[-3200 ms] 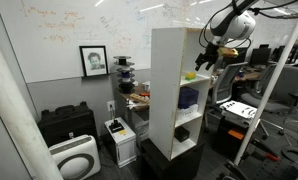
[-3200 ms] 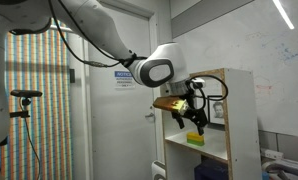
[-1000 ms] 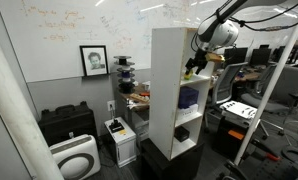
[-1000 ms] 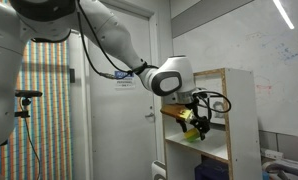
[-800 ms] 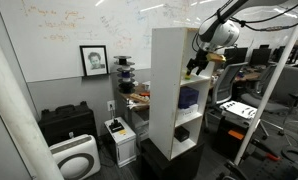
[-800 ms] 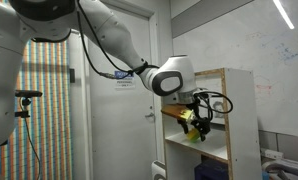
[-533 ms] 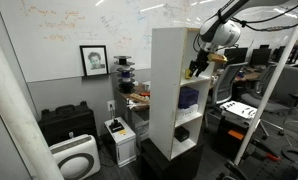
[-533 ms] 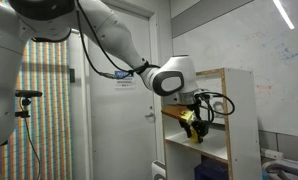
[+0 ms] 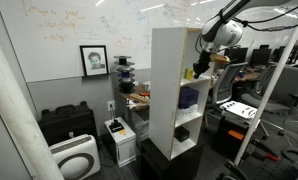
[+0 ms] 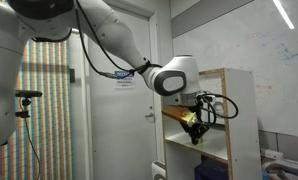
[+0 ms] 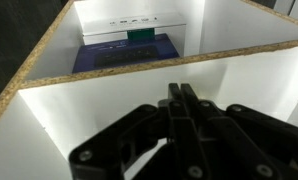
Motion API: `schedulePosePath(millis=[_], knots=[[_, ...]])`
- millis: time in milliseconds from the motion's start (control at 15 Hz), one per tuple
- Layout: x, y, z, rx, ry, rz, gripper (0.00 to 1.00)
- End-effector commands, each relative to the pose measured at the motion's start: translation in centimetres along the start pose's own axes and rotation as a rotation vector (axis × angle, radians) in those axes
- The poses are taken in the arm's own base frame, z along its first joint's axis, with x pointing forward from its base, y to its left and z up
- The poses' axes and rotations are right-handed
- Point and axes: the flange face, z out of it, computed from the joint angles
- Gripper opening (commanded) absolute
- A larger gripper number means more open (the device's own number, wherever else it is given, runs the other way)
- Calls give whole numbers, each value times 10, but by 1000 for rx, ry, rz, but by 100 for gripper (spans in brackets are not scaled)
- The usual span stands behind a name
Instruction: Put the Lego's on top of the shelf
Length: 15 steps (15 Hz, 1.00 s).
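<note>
I should open my gripper, turn square to the shelf and close around the Lego's before I lift, because my gripper's fingers are pressed together and the yellow Lego's stand [image 9: 190,74] outside them.
The white shelf [image 9: 169,80] stands upright on a black base, and its upper compartments show in an exterior view [image 10: 234,110]. My gripper [image 9: 199,70] reaches into the open front of an upper compartment, just above its board [image 10: 196,132]. In the wrist view the gripper [image 11: 179,92] is shut, its two black fingers pressed flat together with nothing showing between them, over the shelf's white floor [image 11: 49,120]. The yellow Lego's are in sight: I can make them out in both exterior views.
A dark blue object [image 9: 189,97] fills the compartment below, also seen from the wrist [image 11: 129,52]. A white box [image 9: 182,131] lies lower down. Black cases [image 9: 67,125] and a white appliance [image 9: 74,157] stand on the floor. A chair [image 9: 239,105] is beside the shelf.
The fingers went from wide open to fully shut over the last second. The gripper also edged slightly deeper and lower in the compartment, and the yellow clump seen under it earlier still shows.
</note>
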Motion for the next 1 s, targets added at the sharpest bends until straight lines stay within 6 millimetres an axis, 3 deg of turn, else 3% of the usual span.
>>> schedulePosePath(millis=[0, 67, 267, 733, 933], knots=[[1, 3, -14, 14, -8, -10, 12], [0, 4, -16, 11, -12, -15, 36], [-4, 4, -23, 6, 8, -46, 45], [-17, -1, -32, -16, 212, -85, 98], [-28, -8, -23, -2, 255, -95, 100]])
